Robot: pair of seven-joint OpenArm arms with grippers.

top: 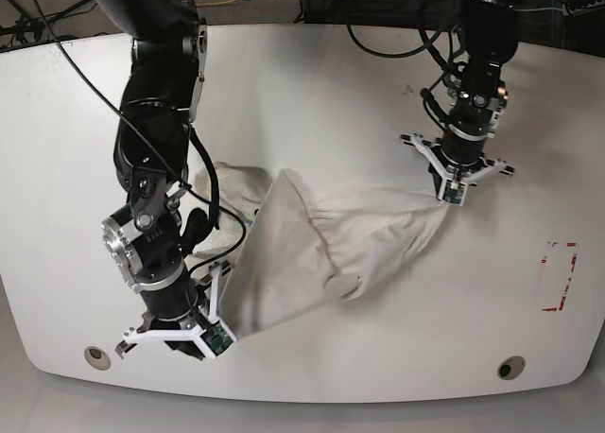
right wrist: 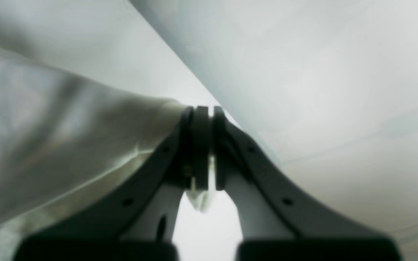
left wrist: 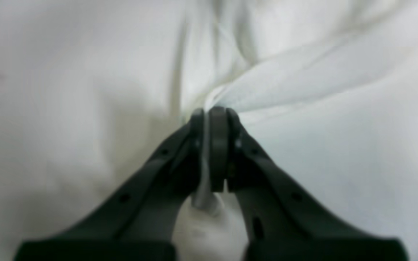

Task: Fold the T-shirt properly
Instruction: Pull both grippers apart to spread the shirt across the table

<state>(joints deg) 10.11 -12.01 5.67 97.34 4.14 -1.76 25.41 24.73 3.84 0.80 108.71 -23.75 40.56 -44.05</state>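
Observation:
The T-shirt's middle [top: 333, 253] lies bunched, so next my left gripper pulls its corner of the T-shirt away from my right gripper before both draw the T-shirt back toward my base [top: 326, 74].
The white T-shirt [top: 312, 239] lies bunched and stretched across the white table [top: 312, 93], with no print showing. My left gripper [top: 452, 199] on the base view's right is shut on a corner of the cloth, which fans out from the closed tips. In the left wrist view the left gripper [left wrist: 212, 110] pinches a thin fold of the T-shirt [left wrist: 303, 79]. My right gripper [top: 220, 343] at the front left is shut on the opposite end. The right wrist view shows the right gripper [right wrist: 204, 108] clamping the T-shirt [right wrist: 49, 137], with a scrap poking out behind the pads.
A red rectangular outline [top: 560, 276] is marked on the table at the right. Two round holes [top: 510, 368] sit near the front edge. Black cables [top: 397, 36] run along the table's far side. Both arms stand over the table, one at each end of the cloth.

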